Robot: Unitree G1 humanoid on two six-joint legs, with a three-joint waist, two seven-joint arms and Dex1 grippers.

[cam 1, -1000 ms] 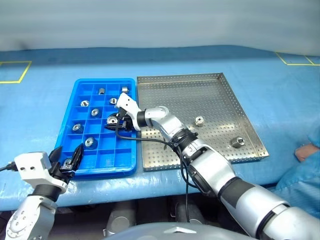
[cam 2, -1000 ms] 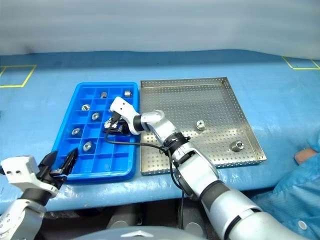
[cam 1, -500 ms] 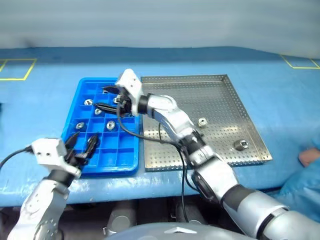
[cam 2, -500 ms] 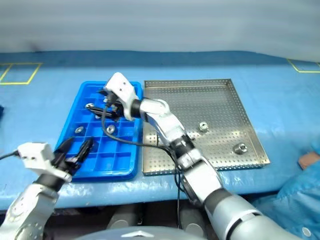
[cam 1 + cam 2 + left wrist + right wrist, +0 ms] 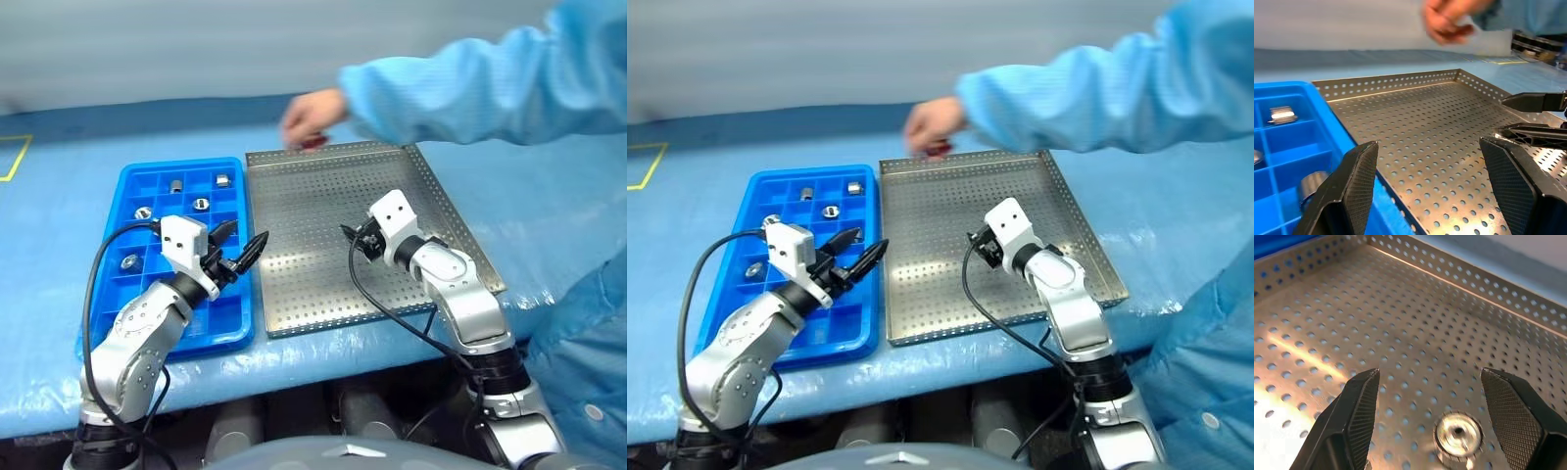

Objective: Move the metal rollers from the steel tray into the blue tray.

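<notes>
The metal roller standing free (image 5: 1458,433) is in line with my right gripper's open fingers, so that gripper should keep going down to the roller's sides (image 5: 1453,459) and close there.
The blue tray (image 5: 181,164) lies on the left with several metal rollers in its far compartments, such as one roller (image 5: 200,204). To its right, edge to edge, lies the steel tray (image 5: 304,196). My left gripper (image 5: 245,237) hovers open over the blue tray's right edge, pointing at the steel tray, with nothing between its fingers. Over the middle of the steel tray my right gripper (image 5: 353,242) stands open. In the right wrist view a metal roller (image 5: 1458,433) lies on the perforated floor between its fingers (image 5: 1359,406), untouched.
A person's arm in a light blue sleeve (image 5: 460,83) reaches in from the right, its hand (image 5: 312,119) at the steel tray's far edge. Blue cloth covers the table (image 5: 549,215) around both trays. Yellow tape (image 5: 12,157) marks the far left.
My right gripper left the blue tray already open and swung right over the steel tray. My left gripper rose towards the trays' shared edge. The person's arm came in. The camera view shifted.
</notes>
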